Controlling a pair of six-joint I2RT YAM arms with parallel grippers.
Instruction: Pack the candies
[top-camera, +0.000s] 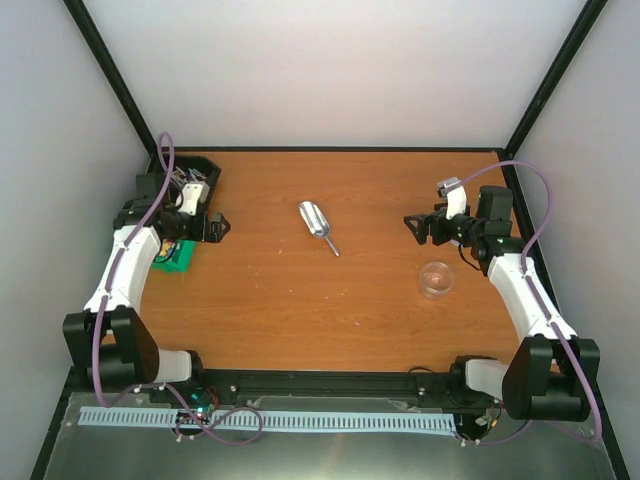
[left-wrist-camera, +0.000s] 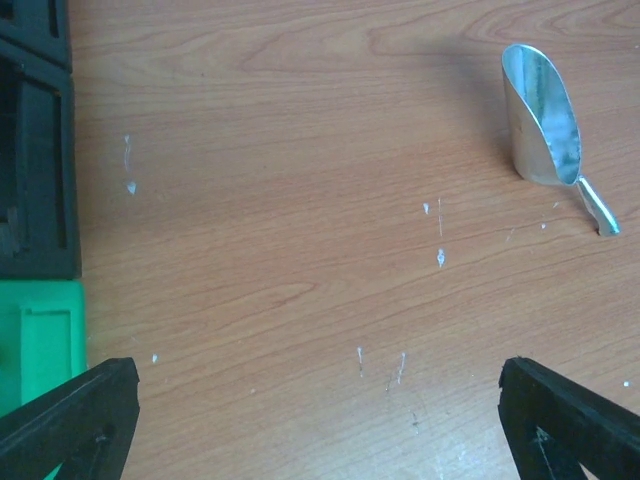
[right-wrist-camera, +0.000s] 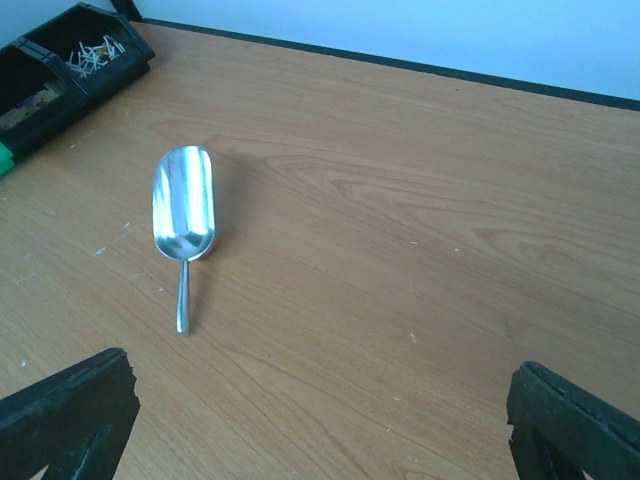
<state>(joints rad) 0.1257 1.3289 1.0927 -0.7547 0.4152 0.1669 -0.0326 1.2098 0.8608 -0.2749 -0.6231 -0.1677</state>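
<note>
My left gripper should go on, because the scoop's handle (top-camera: 333, 247) points away from it and the scoop's open rim lies free. It should go on moving to that rim (top-camera: 306, 206) until my fingers are on both sides of it.
The nails or screws (right-wrist-camera: 95, 50) show as tiny thin pale pieces in a black bin (right-wrist-camera: 125, 62) at the table's far left corner. From above, the same nails or screws (top-camera: 183, 181) are partly hidden by my left arm. A metal scoop (top-camera: 318, 225) lies empty mid-table, handle toward the near right; both wrist views show the scoop (left-wrist-camera: 540, 115) (right-wrist-camera: 183, 210) ahead of the fingers. My left gripper (top-camera: 217, 227) (left-wrist-camera: 320, 425) hovers open beside the bin, nothing between its jaws. My right gripper (top-camera: 412, 224) (right-wrist-camera: 320, 425) is open and empty at the right, facing the scoop.
A small clear cup (top-camera: 436, 278) stands near my right arm. A green bin (top-camera: 176, 259) (left-wrist-camera: 45, 340) sits in front of the black bin (left-wrist-camera: 40, 150), under my left wrist. A black frame rims the table's far edge (top-camera: 330, 150).
</note>
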